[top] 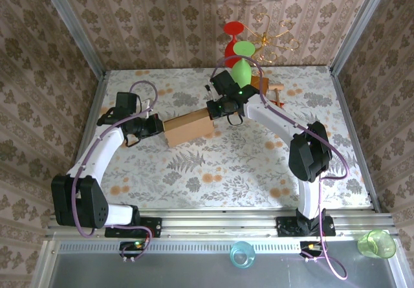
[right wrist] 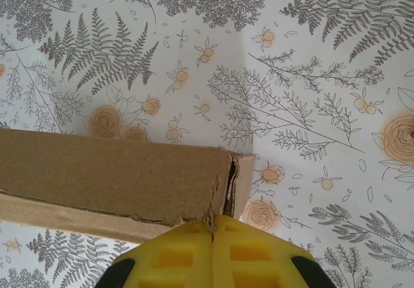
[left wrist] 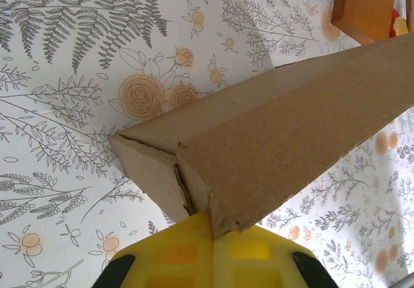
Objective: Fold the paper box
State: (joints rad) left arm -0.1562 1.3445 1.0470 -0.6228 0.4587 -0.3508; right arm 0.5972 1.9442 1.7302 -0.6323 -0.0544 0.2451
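Note:
Next, I open my right gripper wide, since it pinches only a corner beside the open gap at the paper box's end (right wrist: 231,182), and then straddle the box's sides (top: 206,126) there.
The paper box (top: 189,127), plain light-brown cardboard folded into a long closed shape, hangs between my two arms over the floral table (top: 213,171). At the box's left end, my left gripper (top: 157,126) is shut on it. In the left wrist view its yellow fingers (left wrist: 174,249) pinch a ragged corner of the box (left wrist: 291,132), with the gripper (left wrist: 212,220) closed tight. My right gripper (top: 217,109) is shut on the right end. From the right wrist, the gripper (right wrist: 213,222) clamps the torn end edge of the box (right wrist: 110,171), which runs off to the left.
A smaller orange-brown box (top: 262,84) lies at the back of the table behind the right gripper, and its corner shows as the orange-brown box (left wrist: 365,6). Red (top: 233,32) and green (top: 243,58) goblets stand by it. A cyan cup (top: 242,254) and a green cup (top: 377,243) sit near the front rail.

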